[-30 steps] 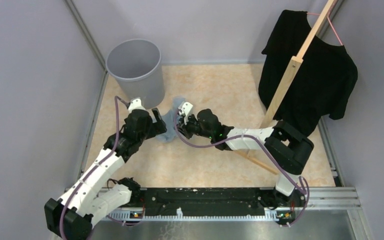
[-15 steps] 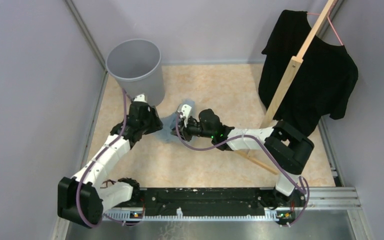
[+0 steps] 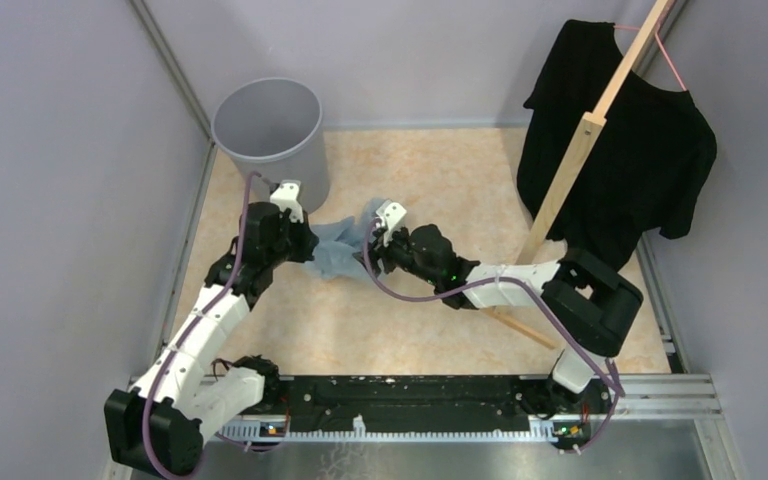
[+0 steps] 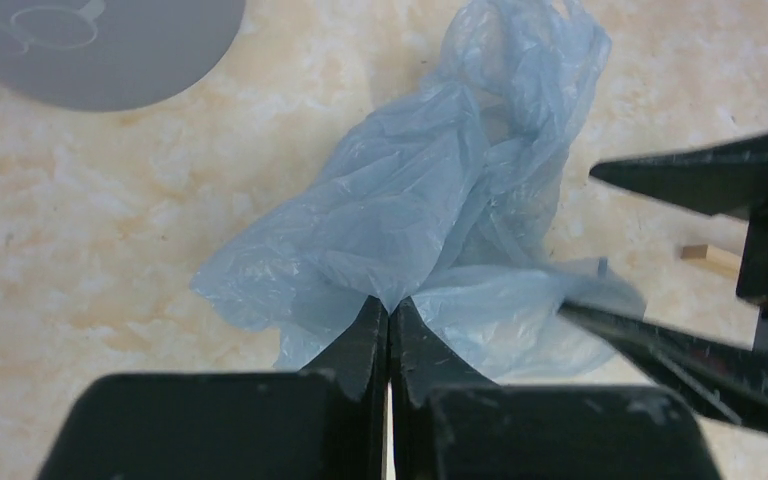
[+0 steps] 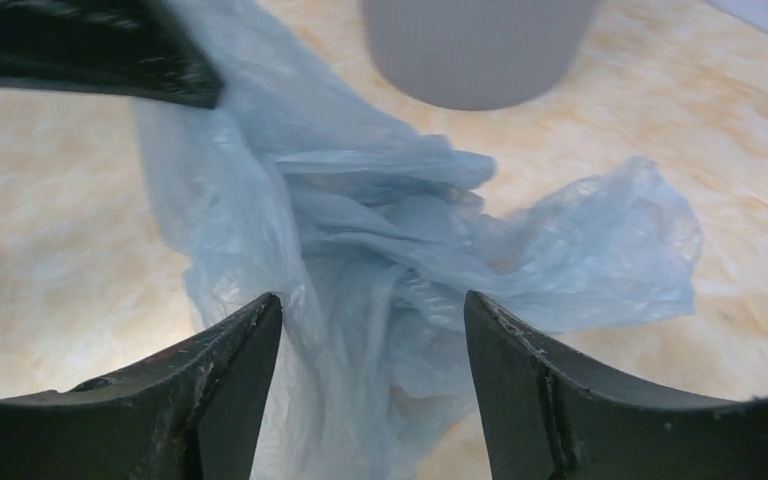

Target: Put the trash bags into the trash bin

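The trash bag lies bunched (image 4: pixel 392 268) at the robot's left gripper, so the right gripper should hold the bag's far end (image 4: pixel 532 50) while the left gripper grabs the bag's near flap.
A crumpled pale blue trash bag (image 3: pixel 338 250) lies on the beige floor just in front of the grey round trash bin (image 3: pixel 270 135). My left gripper (image 3: pixel 305 246) is at the bag's left side. In the left wrist view its jaws (image 4: pixel 389 310) are pressed together on a pinch of the bag's film (image 4: pixel 430 210). My right gripper (image 3: pixel 372 246) faces it from the right and stands open (image 5: pixel 370 300). The bag (image 5: pixel 390 230) lies loose between its spread fingers. The bin's wall (image 5: pixel 480 50) shows just beyond the bag.
A black T-shirt (image 3: pixel 625 160) hangs on a pink hanger from a slanted wooden pole (image 3: pixel 585 150) at the right. Grey walls close in the floor on the left, back and right. A black rail (image 3: pixel 410 405) runs along the near edge.
My left gripper has gone from open to shut on the bag and shifted slightly toward the bin. My right gripper has opened and released its hold of the bag.
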{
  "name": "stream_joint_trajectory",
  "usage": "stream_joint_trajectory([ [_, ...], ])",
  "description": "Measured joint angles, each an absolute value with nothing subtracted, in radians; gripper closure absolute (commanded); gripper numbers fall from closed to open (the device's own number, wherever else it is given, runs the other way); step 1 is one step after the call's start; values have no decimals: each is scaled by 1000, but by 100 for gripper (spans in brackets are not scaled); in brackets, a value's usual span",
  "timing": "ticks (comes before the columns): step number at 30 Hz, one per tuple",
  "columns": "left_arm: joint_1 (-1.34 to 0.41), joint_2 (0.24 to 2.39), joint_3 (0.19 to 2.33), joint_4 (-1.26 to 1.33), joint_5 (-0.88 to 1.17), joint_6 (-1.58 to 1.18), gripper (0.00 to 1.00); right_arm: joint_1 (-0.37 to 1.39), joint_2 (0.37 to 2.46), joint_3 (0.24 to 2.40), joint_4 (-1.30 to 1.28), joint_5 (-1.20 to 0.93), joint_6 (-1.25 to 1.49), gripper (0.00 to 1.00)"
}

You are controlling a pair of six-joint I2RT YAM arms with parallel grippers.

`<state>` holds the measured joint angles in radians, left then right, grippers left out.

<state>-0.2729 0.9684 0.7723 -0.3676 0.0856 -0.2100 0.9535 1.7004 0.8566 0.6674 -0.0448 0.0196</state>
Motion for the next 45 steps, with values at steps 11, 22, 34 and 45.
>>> stream_joint_trajectory([
  [11,-273,997,764,-339,208,-115,100,946,1654,819,704,305,101,24],
  [22,-273,1047,764,-345,243,-100,100,915,1641,805,713,233,141,30],
  [34,-273,950,743,-295,353,-80,100,827,1765,1021,438,261,277,17],
  [45,-273,965,742,-291,377,-80,100,764,1870,1093,194,284,447,17],
])
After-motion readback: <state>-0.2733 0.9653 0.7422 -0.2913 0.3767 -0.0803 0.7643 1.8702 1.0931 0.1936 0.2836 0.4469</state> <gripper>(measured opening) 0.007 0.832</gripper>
